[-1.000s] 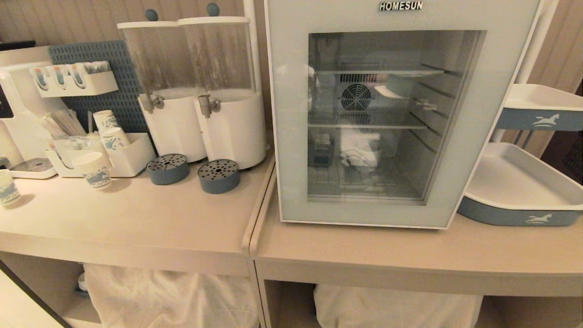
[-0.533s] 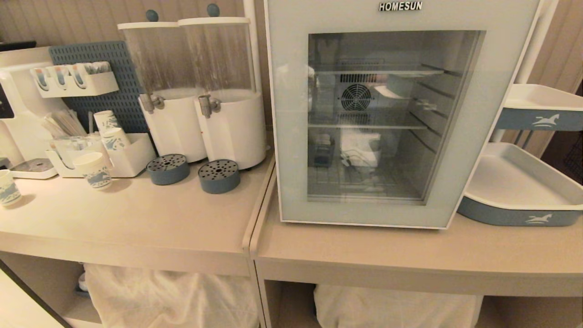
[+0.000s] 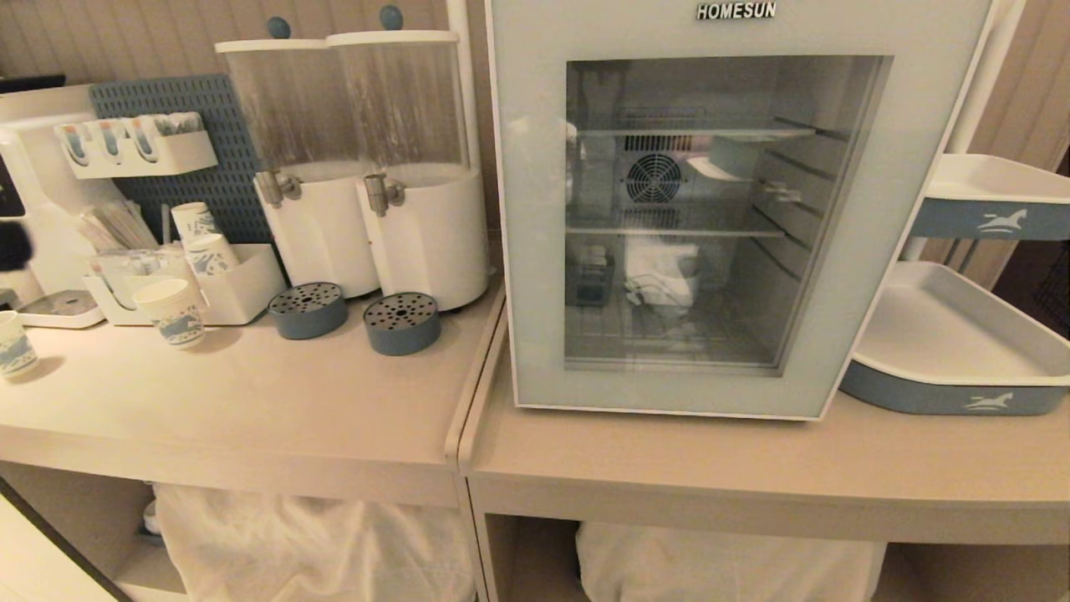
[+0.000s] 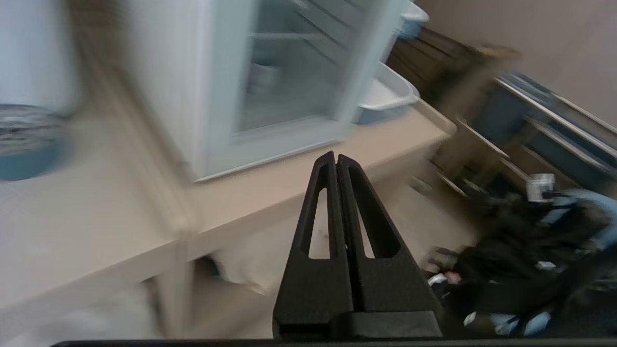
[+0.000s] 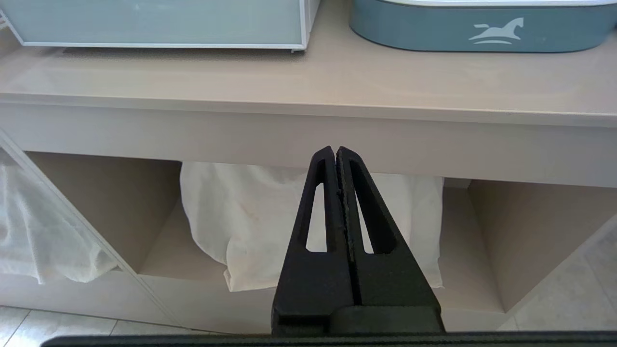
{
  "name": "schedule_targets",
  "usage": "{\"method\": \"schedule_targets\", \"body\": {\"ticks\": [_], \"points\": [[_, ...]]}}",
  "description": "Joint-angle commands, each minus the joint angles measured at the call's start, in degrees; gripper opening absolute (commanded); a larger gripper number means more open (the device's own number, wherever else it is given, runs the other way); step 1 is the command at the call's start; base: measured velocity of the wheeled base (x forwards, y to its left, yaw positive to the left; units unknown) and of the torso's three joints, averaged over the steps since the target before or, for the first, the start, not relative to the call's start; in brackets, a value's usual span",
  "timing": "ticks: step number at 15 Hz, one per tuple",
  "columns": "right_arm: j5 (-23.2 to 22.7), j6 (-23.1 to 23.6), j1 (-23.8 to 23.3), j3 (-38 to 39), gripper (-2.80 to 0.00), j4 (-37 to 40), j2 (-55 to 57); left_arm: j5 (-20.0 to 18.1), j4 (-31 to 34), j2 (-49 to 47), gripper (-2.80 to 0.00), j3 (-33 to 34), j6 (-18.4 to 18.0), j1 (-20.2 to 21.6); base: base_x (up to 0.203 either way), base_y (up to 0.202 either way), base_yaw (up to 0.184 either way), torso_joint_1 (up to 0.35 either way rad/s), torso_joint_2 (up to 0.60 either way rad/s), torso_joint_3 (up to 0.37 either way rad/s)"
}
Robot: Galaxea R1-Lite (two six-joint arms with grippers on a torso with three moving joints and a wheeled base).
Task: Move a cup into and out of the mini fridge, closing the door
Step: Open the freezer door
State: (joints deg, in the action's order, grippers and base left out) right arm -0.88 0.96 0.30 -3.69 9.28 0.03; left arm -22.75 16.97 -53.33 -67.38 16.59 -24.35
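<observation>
My left gripper should keep moving over to the space (image 3: 402,272) above the drip trays and open its fingers there, because that space is clear up to the closed door's edge (image 3: 506,271).
The mini fridge (image 3: 535,209) stands on the right-hand counter, and its glass-windowed door (image 3: 844,251) is closed. Through the glass, a white cup (image 3: 664,272) shows dimly on the lower wire shelf. A dark bit of my left arm (image 3: 10,247) shows at the far left edge of the head view. In the left wrist view my left gripper (image 4: 336,156) is shut and empty, out in front of the counter's edge and well short of the fridge (image 4: 217,96). My right gripper (image 5: 336,150) is shut and empty, low before the counter's front, below the fridge (image 5: 159,24).
Two clear-topped drink dispensers (image 3: 368,167), two round drip trays (image 3: 401,322) and paper cups (image 3: 171,311) fill the left counter. Blue-and-white trays (image 3: 945,368) sit right of the fridge. White cloth (image 5: 250,226) hangs in the open shelves under the counter.
A dark part of my left arm has come into the head view at the far left edge. The fridge, the cup and the counter items have not moved.
</observation>
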Motion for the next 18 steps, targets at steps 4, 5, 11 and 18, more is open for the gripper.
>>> {"method": "schedule_targets", "body": {"ticks": [4,5,11,18], "points": [[0.0,0.2,0.0,-0.1,-2.8,0.1,0.1,-30.3,-9.4,-24.7,-2.8,-6.3,-0.2,18.1,0.0,0.0,0.0,0.0,0.0,0.0],[0.0,0.2,0.0,-0.1,-2.8,0.1,0.1,-37.1,-15.9,-29.1,-2.8,-5.7,-2.5,22.1,0.0,0.0,0.0,0.0,0.0,0.0],[0.0,0.3,0.0,-0.1,-2.8,0.1,0.1,-46.8,-30.2,-48.1,-2.8,-11.8,-12.3,27.2,0.0,0.0,0.0,0.0,0.0,0.0],[0.0,0.3,0.0,-0.1,-2.8,0.1,0.1,-46.7,-27.7,-59.0,0.0,-20.5,-13.1,17.1,0.0,0.0,0.0,0.0,0.0,0.0]]}}
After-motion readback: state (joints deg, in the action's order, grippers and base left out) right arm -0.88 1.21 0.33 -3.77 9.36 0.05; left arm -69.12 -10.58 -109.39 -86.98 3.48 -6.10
